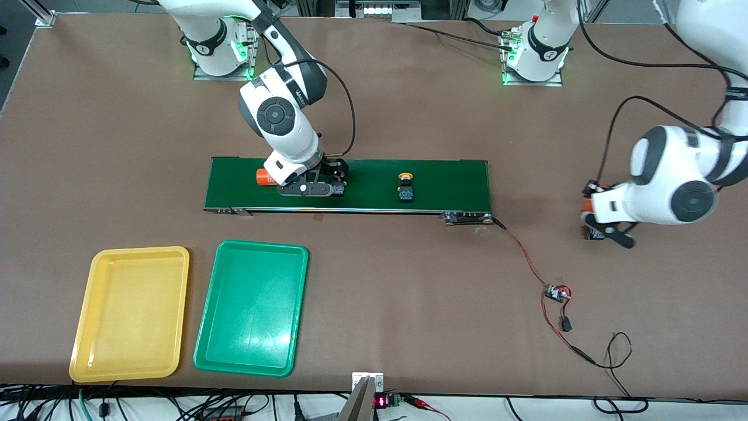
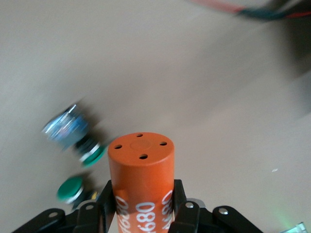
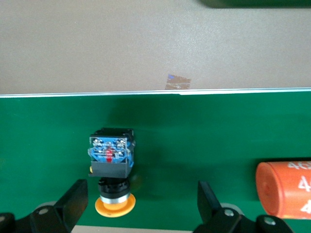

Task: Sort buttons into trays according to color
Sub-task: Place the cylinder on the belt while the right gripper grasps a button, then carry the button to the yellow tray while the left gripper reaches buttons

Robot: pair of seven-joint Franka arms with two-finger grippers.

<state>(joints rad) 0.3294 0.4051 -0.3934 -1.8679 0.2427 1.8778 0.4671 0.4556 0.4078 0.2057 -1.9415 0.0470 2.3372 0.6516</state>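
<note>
Red wires (image 1: 525, 250) lead to the belt, so the orange cylinder on the belt (image 1: 266, 178) will travel off the belt's end when I carry the yellow-capped button.
Two yellow-capped buttons lie on the dark green belt (image 1: 450, 181). One (image 1: 406, 187) lies alone mid-belt. The other (image 3: 112, 160) lies on its side between the fingers of my open right gripper (image 3: 142, 196), closer to one finger (image 3: 75, 196), untouched. My right gripper (image 1: 327, 182) hangs low over the belt. My left gripper (image 2: 143, 208) is shut on an orange "4680" cylinder (image 2: 142, 170), held over the bare table at the left arm's end (image 1: 596, 217). Two green-capped buttons (image 2: 72, 188) (image 2: 77, 138) lie on the table beneath it. The yellow tray (image 1: 131, 313) and green tray (image 1: 252, 307) sit side by side nearer the front camera.
A second orange cylinder (image 1: 266, 176) lies on the belt beside my right gripper, toward the right arm's end. A small circuit board (image 1: 558, 293) on red wires trails from the belt's end across the table.
</note>
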